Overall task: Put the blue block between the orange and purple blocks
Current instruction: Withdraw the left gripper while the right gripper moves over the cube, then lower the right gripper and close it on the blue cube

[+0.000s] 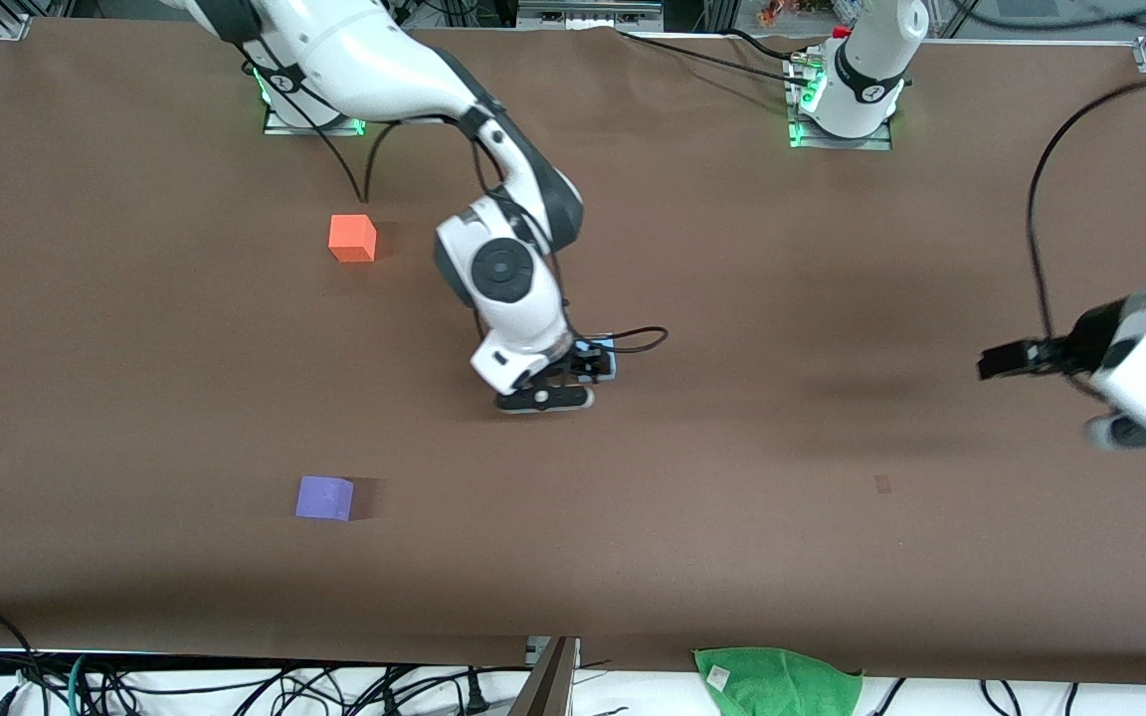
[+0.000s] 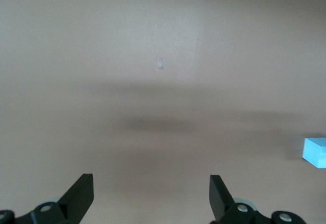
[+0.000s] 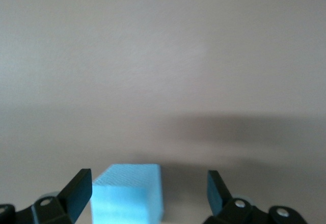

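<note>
The blue block's top side (image 3: 129, 175) has a fine, dimpled grain like foam, so the blue block will squeeze in between my fingers when I lift it.
The blue block (image 3: 130, 193) sits on the brown table near its middle, mostly hidden under the right hand in the front view, where only a sliver (image 1: 608, 346) shows. My right gripper (image 1: 595, 364) is low over it and open, its fingers (image 3: 80, 186) on either side of the block with gaps. The orange block (image 1: 352, 239) lies toward the right arm's end, farther from the front camera. The purple block (image 1: 324, 497) lies nearer to the front camera. My left gripper (image 1: 993, 364) is open and empty, waiting over the left arm's end; its wrist view (image 2: 152, 189) catches the blue block (image 2: 315, 151) at the edge.
A green cloth (image 1: 777, 676) lies past the table's front edge. A black cable (image 1: 638, 343) loops from the right hand. A small dark mark (image 1: 882, 484) is on the table toward the left arm's end.
</note>
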Robot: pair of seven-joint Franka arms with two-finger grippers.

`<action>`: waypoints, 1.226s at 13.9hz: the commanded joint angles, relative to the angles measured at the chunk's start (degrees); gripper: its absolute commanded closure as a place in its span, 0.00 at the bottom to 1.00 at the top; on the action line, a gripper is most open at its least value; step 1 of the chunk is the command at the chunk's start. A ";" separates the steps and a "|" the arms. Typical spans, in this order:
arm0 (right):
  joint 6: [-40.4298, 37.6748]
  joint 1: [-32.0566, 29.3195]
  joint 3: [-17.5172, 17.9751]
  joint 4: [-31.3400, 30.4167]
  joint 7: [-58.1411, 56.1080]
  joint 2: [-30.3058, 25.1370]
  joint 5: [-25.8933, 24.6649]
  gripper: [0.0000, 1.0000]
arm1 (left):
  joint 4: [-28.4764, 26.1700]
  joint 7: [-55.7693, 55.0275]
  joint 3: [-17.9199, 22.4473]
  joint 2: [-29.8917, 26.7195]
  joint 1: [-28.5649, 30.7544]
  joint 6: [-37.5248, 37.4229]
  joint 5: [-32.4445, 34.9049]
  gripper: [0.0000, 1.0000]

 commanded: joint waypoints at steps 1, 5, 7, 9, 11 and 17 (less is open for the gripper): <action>-0.55 0.94 -0.69 3.09 0.98 1.68 0.14 0.00 | -5.60 0.57 -0.17 -8.52 -0.63 -1.64 0.51 0.00; -0.64 2.43 -0.77 2.83 1.33 2.03 -0.38 0.00 | -20.62 0.39 1.06 -20.39 -1.07 -2.26 0.60 0.00; -0.64 3.66 -0.86 2.13 2.55 2.03 -0.74 0.00 | -24.50 1.09 2.29 -22.34 -1.59 -2.26 -0.01 0.00; -0.64 4.63 -1.12 0.72 4.49 1.68 -1.44 0.00 | -26.80 1.18 2.82 -22.52 -1.95 -1.91 -0.19 0.00; -0.73 4.72 -1.13 -0.59 5.63 1.42 -1.62 0.00 | -26.98 1.88 4.92 -22.52 -1.95 -1.64 -1.50 0.00; -0.64 4.72 -1.04 -1.92 9.06 1.59 -1.36 0.02 | -27.33 4.08 6.69 -23.57 -2.13 -2.35 -1.95 0.00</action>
